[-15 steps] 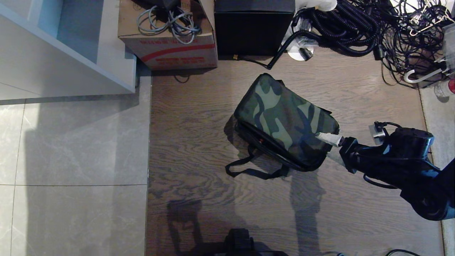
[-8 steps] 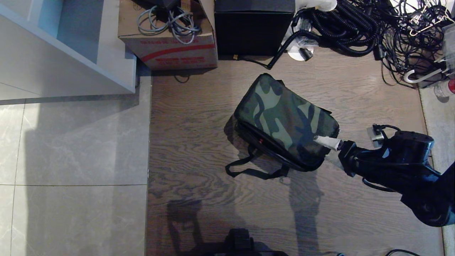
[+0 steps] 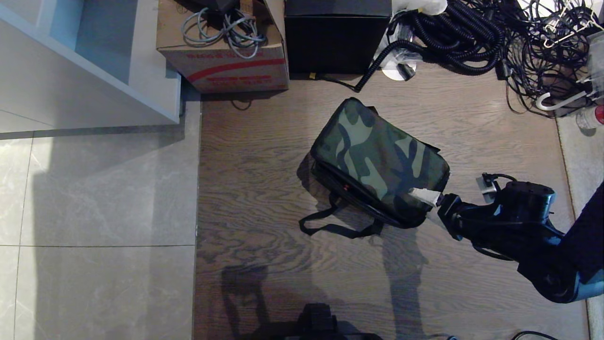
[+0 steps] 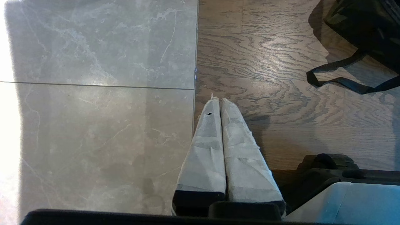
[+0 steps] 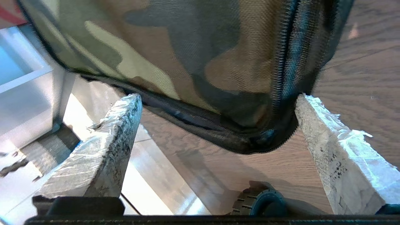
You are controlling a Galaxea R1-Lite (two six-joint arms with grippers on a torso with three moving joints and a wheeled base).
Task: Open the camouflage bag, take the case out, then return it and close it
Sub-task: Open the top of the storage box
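Observation:
The bag's zip line (image 3: 355, 190) is gaping along the near edge of the lid. The green lid (image 3: 380, 152) will come free and fold back when I lift its corner.
The camouflage bag (image 3: 377, 160) lies on the wood floor with its green lid down and the zip line black along its edge. My right gripper (image 3: 424, 203) is at the bag's near right corner, open, one taped finger over the lid and the other beside the black side wall. In the right wrist view the bag's corner (image 5: 187, 47) fills the wide gap of the gripper (image 5: 217, 98), with nothing pinched. The bag is in plain view. My left gripper (image 4: 220, 100) hangs parked and shut above the floor seam, with the bag (image 4: 365, 22) far off to one side.
The bag's black strap (image 3: 330, 226) loops onto the floor toward me. Behind the bag stand a brown cardboard box (image 3: 222, 47) and a plain black cube box (image 3: 337, 38). Tangled cables (image 3: 495, 38) fill the back right. A white shelf unit (image 3: 89, 61) stands at the back left.
My right arm has slid a little left and toward me along the bag's near right corner, still open. The bag and the left arm have not moved.

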